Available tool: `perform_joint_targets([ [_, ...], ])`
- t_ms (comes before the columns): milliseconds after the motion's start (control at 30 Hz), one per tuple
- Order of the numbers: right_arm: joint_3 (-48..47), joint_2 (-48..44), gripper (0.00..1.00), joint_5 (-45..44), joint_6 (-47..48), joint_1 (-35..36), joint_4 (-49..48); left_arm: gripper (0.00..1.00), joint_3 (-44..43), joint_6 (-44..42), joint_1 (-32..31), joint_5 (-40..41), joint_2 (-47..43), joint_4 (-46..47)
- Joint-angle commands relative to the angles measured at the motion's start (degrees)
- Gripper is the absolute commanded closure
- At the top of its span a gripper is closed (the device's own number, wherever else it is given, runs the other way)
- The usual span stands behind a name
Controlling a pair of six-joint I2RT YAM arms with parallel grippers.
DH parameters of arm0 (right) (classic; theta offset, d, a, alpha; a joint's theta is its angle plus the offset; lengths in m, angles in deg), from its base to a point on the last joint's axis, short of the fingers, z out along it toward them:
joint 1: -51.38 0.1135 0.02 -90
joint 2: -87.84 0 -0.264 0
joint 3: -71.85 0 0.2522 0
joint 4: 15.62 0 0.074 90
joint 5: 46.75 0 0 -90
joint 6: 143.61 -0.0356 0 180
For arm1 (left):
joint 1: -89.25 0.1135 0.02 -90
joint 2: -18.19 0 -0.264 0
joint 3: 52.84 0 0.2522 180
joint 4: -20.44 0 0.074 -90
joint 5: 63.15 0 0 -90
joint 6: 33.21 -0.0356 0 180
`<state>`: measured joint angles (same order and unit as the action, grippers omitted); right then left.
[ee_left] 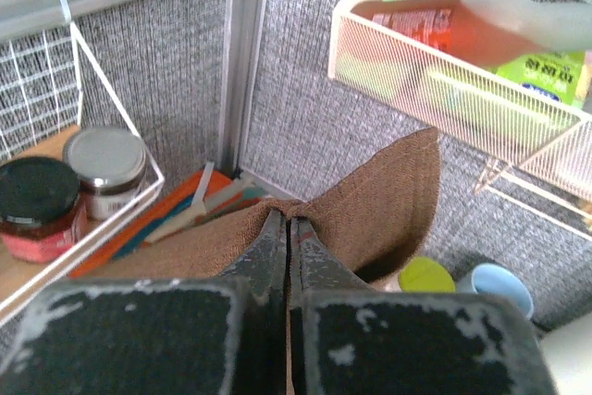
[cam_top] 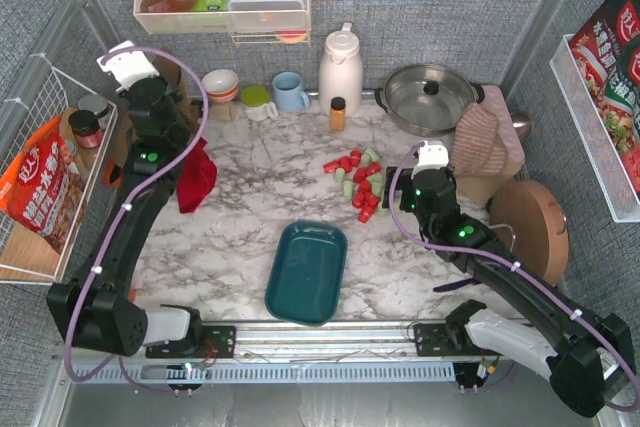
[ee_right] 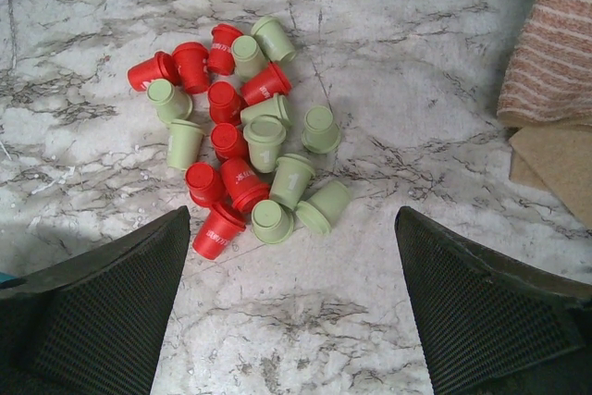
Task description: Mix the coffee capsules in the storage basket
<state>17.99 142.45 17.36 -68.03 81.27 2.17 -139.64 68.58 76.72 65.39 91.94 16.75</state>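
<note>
I keep lowering the brown cloth with my left gripper until it settles beside the red cloth, then let go, because the brown cloth hangs well clear of the storage basket.
The coffee capsules, red and pale green, lie in a loose pile on the marble table right of centre. They also show in the right wrist view. The tray, dark teal, sits empty at the near middle of the table. My right gripper is open and empty. It hovers just on the near right side of the pile, and its fingers frame the nearest capsules. My left gripper is shut at the back left corner, its tips pinching a brown cloth.
A red cloth lies under the left arm. An amber bottle, a white thermos, cups and a steel pot line the back. A striped cloth and a round wooden board are on the right. A wire rack with jars stands at left.
</note>
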Motion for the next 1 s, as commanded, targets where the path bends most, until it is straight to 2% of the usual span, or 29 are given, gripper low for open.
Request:
perform_joint_targets([
  [0,-0.24,0.38,0.03,-0.31,-0.27,-0.01,-1.62,1.00,-2.58,-4.69,1.78,0.17,4.28,5.91],
  [133,-0.33,0.52,0.03,-0.39,-0.26,-0.01,-1.49,1.00,-3.35,-0.76,6.66,-2.12,9.19,4.47],
  [233,-0.25,0.48,0.03,-0.50,-0.18,-0.01,-1.56,1.00,-4.88,6.67,10.77,-8.91,12.54,1.29],
  [333,-0.24,0.70,0.03,-0.56,-0.18,-0.01,-1.66,1.00,-8.09,9.90,12.94,-14.21,17.28,-1.94],
  [600,-0.20,0.59,0.03,-0.83,-0.09,-0.01,-1.54,1.00,-10.02,9.41,14.09,-15.26,26.54,-7.54],
  [767,-0.32,0.67,0.03,-0.75,-0.18,-0.01,-1.46,1.00,-9.32,10.76,14.46,-12.64,31.15,-11.02],
  [967,-0.29,1.00,0.03,-0.85,-0.13,-0.01,-1.57,1.00,-8.92,11.98,14.51,-15.04,34.81,-12.22],
])
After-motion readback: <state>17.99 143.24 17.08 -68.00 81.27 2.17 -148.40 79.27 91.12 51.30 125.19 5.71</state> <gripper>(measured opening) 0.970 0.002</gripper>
